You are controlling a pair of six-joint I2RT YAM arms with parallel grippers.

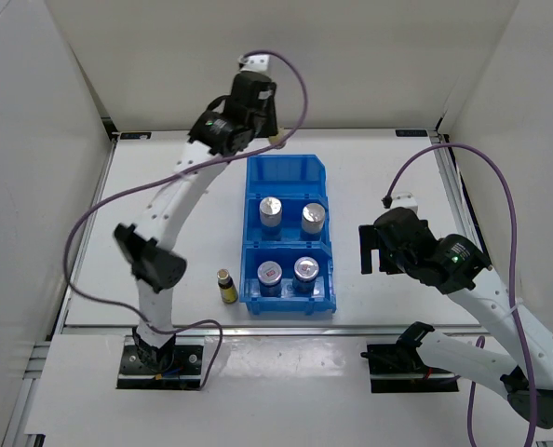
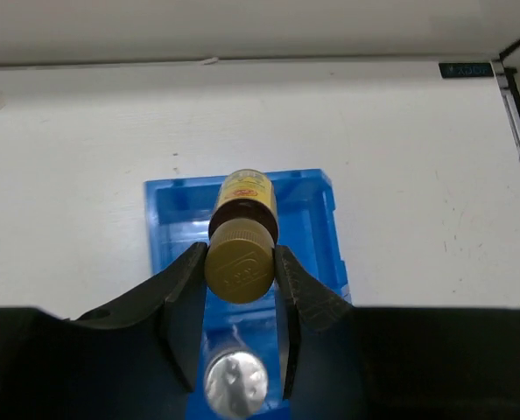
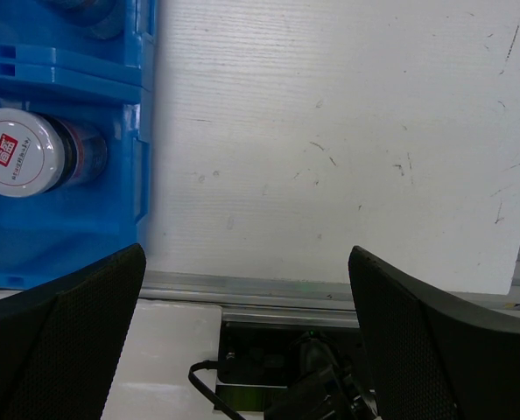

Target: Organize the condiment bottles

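Observation:
I should keep lowering the bottle, which hangs base down by its cap, with my left gripper until it stands in the far compartment, as that is empty.
My left gripper is shut on the olive-yellow cap of one condiment bottle. It holds the bottle above the far compartment of the blue bin. In the top view this gripper hangs over the bin's far end, and the held bottle is mostly hidden there. The second condiment bottle stands upright on the table just left of the bin's near end. My right gripper is open and empty to the right of the bin, and its wrist view shows the table edge and a black arm mount between the fingers.
Four silver-lidded jars stand in the bin: two in the middle compartment and two in the near one. One jar shows in the right wrist view. White walls enclose the table on three sides.

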